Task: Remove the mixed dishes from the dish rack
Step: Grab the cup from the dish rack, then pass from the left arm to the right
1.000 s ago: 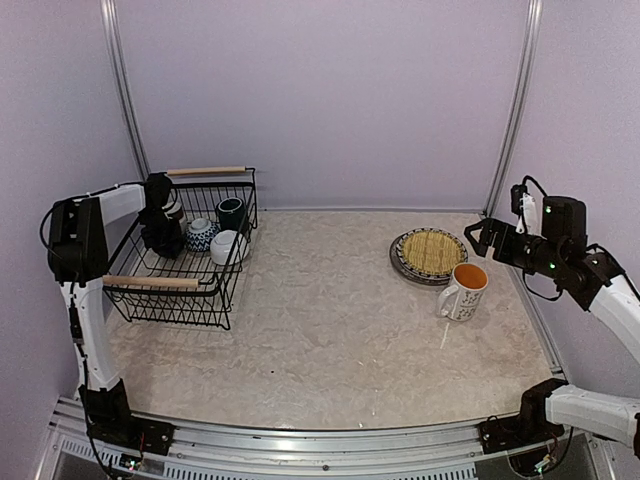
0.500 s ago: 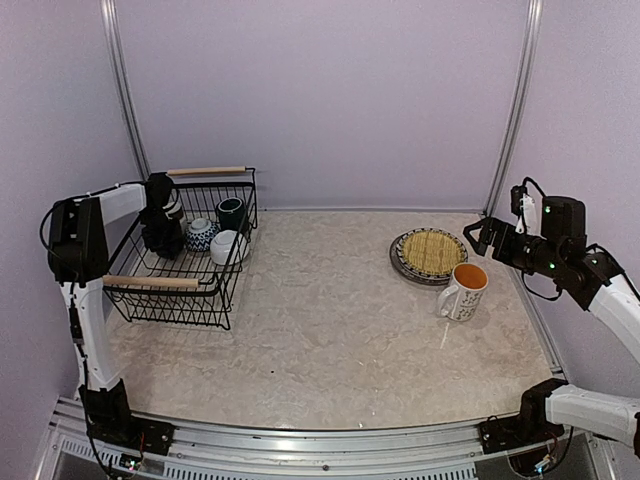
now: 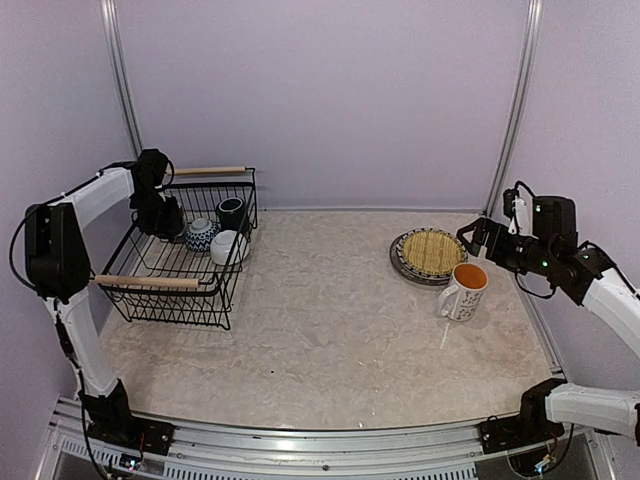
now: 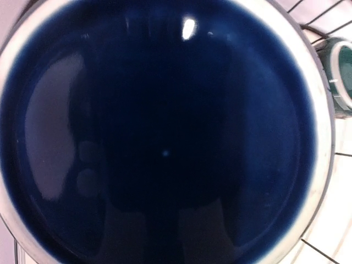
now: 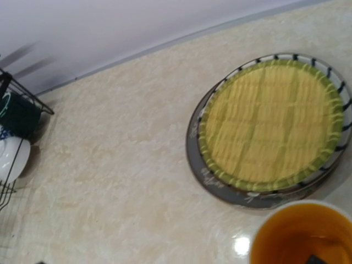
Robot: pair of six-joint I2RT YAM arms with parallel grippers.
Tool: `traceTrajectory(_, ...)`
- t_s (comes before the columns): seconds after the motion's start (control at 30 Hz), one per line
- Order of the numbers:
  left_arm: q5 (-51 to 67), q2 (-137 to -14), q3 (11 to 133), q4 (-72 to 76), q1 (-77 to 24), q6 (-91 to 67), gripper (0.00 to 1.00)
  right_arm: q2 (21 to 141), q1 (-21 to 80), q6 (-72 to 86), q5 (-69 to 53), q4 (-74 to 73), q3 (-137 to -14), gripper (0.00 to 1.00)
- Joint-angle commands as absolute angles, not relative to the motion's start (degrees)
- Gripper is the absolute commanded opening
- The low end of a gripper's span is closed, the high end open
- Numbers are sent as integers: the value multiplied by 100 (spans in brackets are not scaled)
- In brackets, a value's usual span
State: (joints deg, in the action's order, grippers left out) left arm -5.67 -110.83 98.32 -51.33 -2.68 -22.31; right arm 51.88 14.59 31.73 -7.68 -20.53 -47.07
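The dark blue mug (image 4: pixel 165 132) is in my left gripper and the middle of the counter (image 3: pixel 320 265) is clear, so my open right gripper should keep going toward the blue mug and close there.
The dish rack (image 3: pixel 236 268) stands at the far left. My left gripper (image 3: pixel 160 213) is raised over its back left corner, shut on the dark blue mug (image 4: pixel 165 137), whose glossy underside and pale foot ring fill the left wrist view and hide the fingers. A dark mug (image 3: pixel 232 212), a small patterned cup (image 3: pixel 200 235) and the white bowl (image 3: pixel 227 247) lie in the rack. The yellowish woven-look plate (image 3: pixel 432 250) lies on the striped plate (image 5: pixel 336 83) at right, with the white orange-lined mug (image 3: pixel 463 290) beside it. My right gripper (image 3: pixel 474 238) hovers open just right of the plates.
The rack has two wooden rod handles, one in front (image 3: pixel 150 282) and one at the back (image 3: pixel 205 171). A grey plate (image 5: pixel 220 190) lies under the striped one. The rack's corner (image 5: pixel 11 88), dark mug (image 5: pixel 19 115) and bowl (image 5: pixel 14 157) show at the right wrist view's left edge.
My left gripper has risen out of the rack and moved back and left with the dark blue mug. My right gripper has edged slightly left toward the plates.
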Motion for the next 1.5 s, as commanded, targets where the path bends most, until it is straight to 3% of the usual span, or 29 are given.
traceTrajectory(0.0, -111, -10368, 9818, -4930, -305, -2297, 0, 5438, 1768, 3355, -694, -1843, -4966, 100)
traceTrajectory(0.4, 3735, -8882, 8962, -3283, -422, -2658, 0, 7267, 3214, 3574, -273, -1305, -6052, 100)
traceTrajectory(0.57, 5931, -8993, 8742, -2254, -566, -3637, 0, 8299, 3784, 3199, -212, -1265, -6839, 99)
traceTrajectory(0.67, 6632, -9055, 8316, -1092, -746, -4704, 0, 8717, 4100, 2941, -142, -1132, -7288, 99)
traceTrajectory(0.9, 7583, -9306, 7759, 1607, -1366, -6717, 0, 9166, 4343, 2362, -386, -356, -7619, 96)
traceTrajectory(1.2, 7948, -9718, 7438, 4253, -2119, -8813, 0, 9256, 4345, 1815, -903, 770, -7694, 91)
traceTrajectory(1.47, 8008, -9955, 7408, 4869, -2443, -9304, 0, 9458, 4348, 1986, -1706, 2047, -7611, 80)
